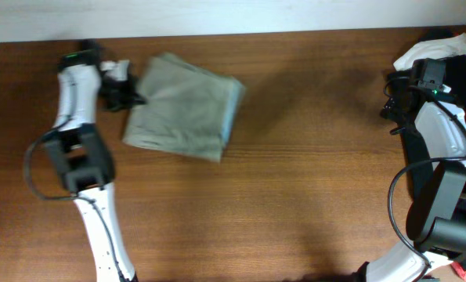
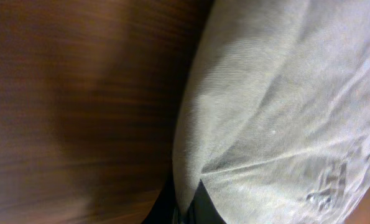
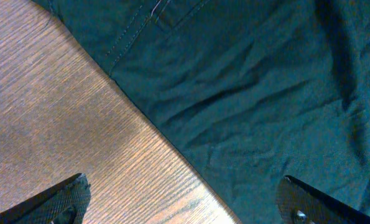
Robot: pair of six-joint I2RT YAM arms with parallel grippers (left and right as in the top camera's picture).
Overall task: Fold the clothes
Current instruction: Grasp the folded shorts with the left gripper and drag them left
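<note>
The table is clear at the back corner (image 1: 17,74). My left gripper keeps pulling the folded khaki clothes by their pinched edge (image 1: 141,111) until they get there, and then lets go.
The pale khaki clothes (image 1: 186,106) lie folded in a compact slanted square on the brown table at the back left. My left gripper (image 1: 131,95) is at the fold's left edge, shut on a pinch of the khaki cloth; in the left wrist view the cloth (image 2: 284,106) fills the right side and a ridge of it runs down between the dark fingers (image 2: 188,211). My right gripper (image 3: 185,199) is open and empty at the far right (image 1: 397,94), fingers spread over the table edge of a dark garment.
A dark navy garment (image 3: 259,81) and a white cloth (image 1: 424,51) sit piled at the back right corner under the right arm. Bare wooden table (image 1: 311,172) spans the middle and front. A pale wall strip (image 1: 233,16) borders the back.
</note>
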